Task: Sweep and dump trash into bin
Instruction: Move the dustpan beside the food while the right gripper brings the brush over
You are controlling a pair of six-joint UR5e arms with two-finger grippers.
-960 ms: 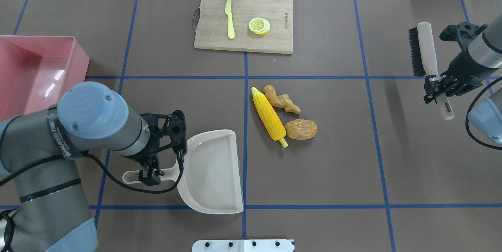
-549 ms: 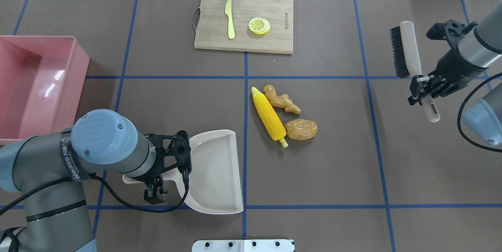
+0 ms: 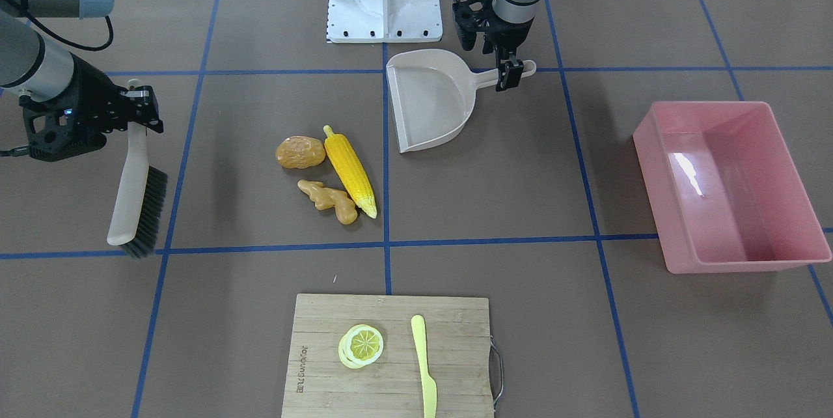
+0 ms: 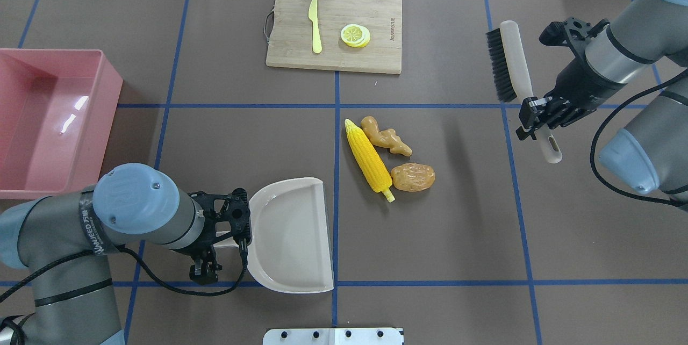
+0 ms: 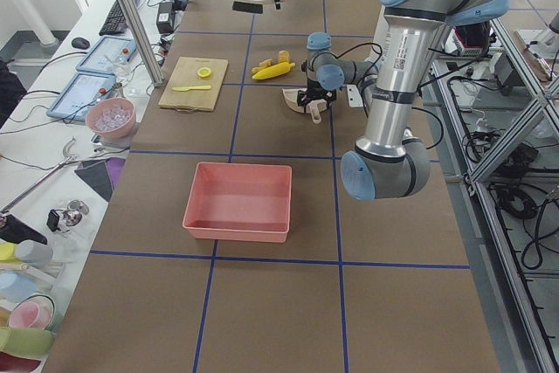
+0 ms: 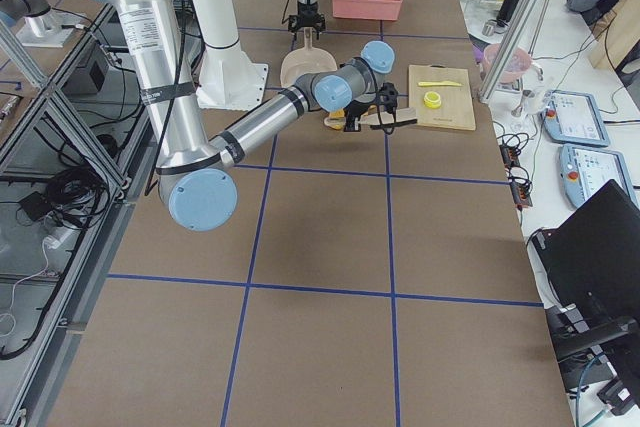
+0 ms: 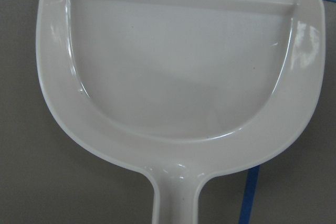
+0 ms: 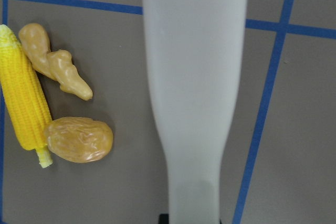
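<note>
The wide beige dustpan (image 3: pixel 429 101) has a raised rim (image 3: pixel 468 103) curving around it, so the dustpan will keep all the trash together when I carry it to the bin.
The trash lies together mid-table: yellow corn cob (image 4: pixel 368 161), tan ginger root (image 4: pixel 386 137) and brown-orange potato (image 4: pixel 413 177). All three also show in the right wrist view, at the left. The pink bin (image 4: pixel 110 87) stands at the far left. My left gripper (image 4: pixel 204 272) is open above the handle of the beige dustpan (image 4: pixel 293 235), which rests flat on the table left of the trash. My right gripper (image 4: pixel 540 114) is shut on the handle of a black-bristled brush (image 4: pixel 508 60) and holds it above the table, right of the trash.
A wooden cutting board (image 4: pixel 376 55) at the far middle carries a yellow knife (image 4: pixel 315 25) and a lemon slice (image 4: pixel 355 35). The robot's white base plate (image 4: pixel 333 336) sits at the near edge. Blue tape lines cross the brown table.
My right gripper has carried the brush left, toward the trash. My left gripper has come down toward the dustpan handle. The dustpan and trash have not moved.
</note>
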